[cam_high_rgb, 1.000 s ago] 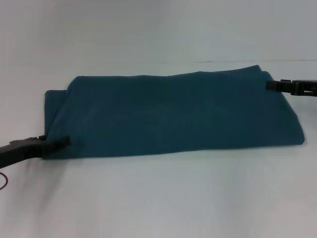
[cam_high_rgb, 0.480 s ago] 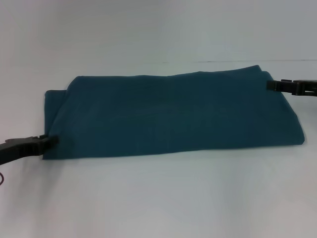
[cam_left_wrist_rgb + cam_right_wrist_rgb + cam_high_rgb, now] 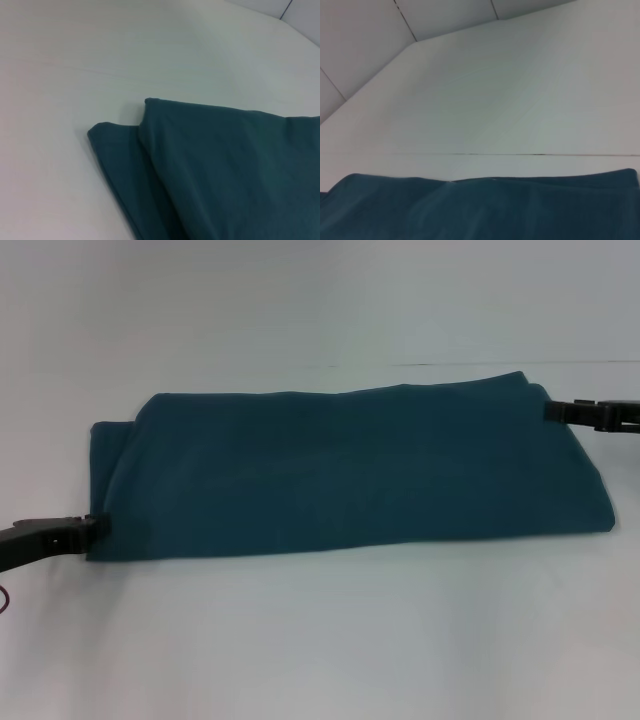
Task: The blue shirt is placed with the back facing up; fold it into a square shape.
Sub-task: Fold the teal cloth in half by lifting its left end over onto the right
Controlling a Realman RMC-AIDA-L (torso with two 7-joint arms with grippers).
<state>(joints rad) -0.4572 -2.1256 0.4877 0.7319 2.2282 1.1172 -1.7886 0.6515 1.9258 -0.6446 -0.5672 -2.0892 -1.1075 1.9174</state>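
Note:
The robot's left gripper is at the blue shirt's near corner and its right gripper is by the shirt's far corner [image 3: 536,392], so the right gripper should first take the shirt's other near corner [image 3: 604,523].
The blue shirt [image 3: 350,475] lies on the white table, folded into a long flat band running left to right, plain side up. At its left end a lower layer sticks out past the top fold, as the left wrist view [image 3: 225,175] shows. My left gripper [image 3: 92,528] is low at the shirt's near left corner, its tip just at the cloth's edge. My right gripper [image 3: 556,411] is at the far right corner, its tip hovering well above the edge there. The right wrist view shows the shirt's far edge [image 3: 485,210]. Neither wrist view shows the arm's own gripper.
The white table [image 3: 320,640] stretches around the shirt on all sides. A thin seam line [image 3: 520,154] runs across the table behind the shirt. A bit of red cable [image 3: 5,598] shows at the left edge under my left arm.
My left gripper has drawn back to the left, from lying over the shirt's near left corner to its very edge. My right gripper has shifted slightly right. The shirt has stayed flat.

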